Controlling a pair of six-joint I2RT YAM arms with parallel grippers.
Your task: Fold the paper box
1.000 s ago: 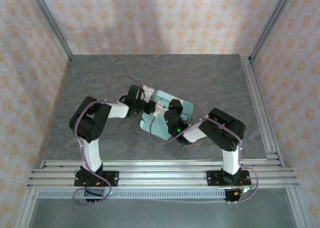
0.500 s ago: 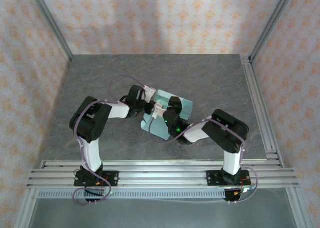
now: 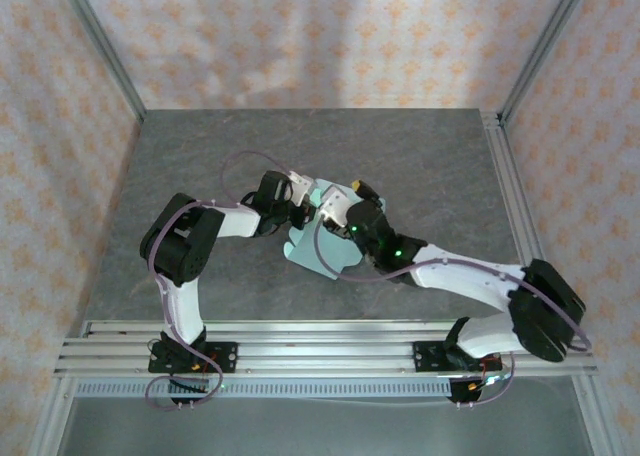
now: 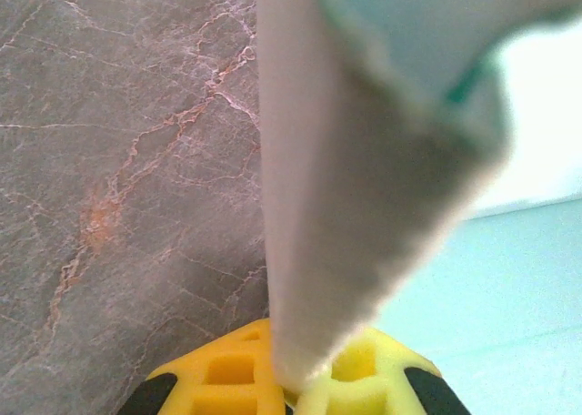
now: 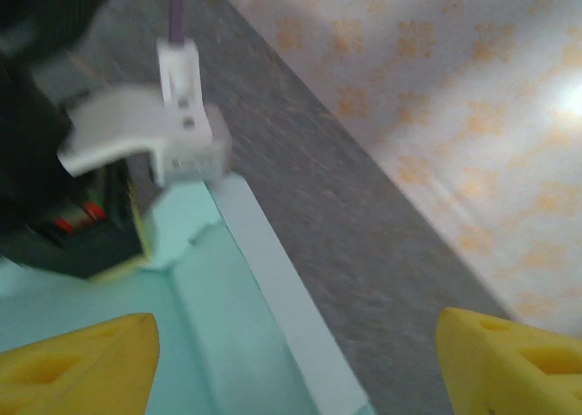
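Observation:
My right gripper is hovering over the sheet, near my left gripper's camera mount (image 5: pixel 189 133). My right gripper should therefore swing around and come to the sheet's far edge (image 5: pixel 284 292) from behind.
The paper box (image 3: pixel 308 251) is a pale mint-green card sheet lying partly folded at the middle of the table. One grey-white flap (image 4: pixel 355 206) stands up, and my left gripper (image 4: pixel 296 379) is shut on its lower edge; from above the left gripper (image 3: pixel 299 212) sits at the sheet's left side. My right gripper (image 5: pixel 296 360) is open wide above the box's far edge (image 5: pixel 273 288), its yellow fingertips (image 5: pixel 82 360) well apart with nothing held. From above the right gripper (image 3: pixel 347 198) hovers over the sheet's far right part, hiding it.
The grey marble-patterned table (image 3: pixel 200 156) has bare room all round the sheet. Aluminium rails run along the right side (image 3: pixel 515 206) and the near edge (image 3: pixel 320 346). Patterned walls close off the back and sides. The left arm's white camera mount (image 5: pixel 145 133) is close to my right fingers.
My right gripper has opened, and the right arm has lifted it higher over the sheet. The left gripper has closed fully on the flap.

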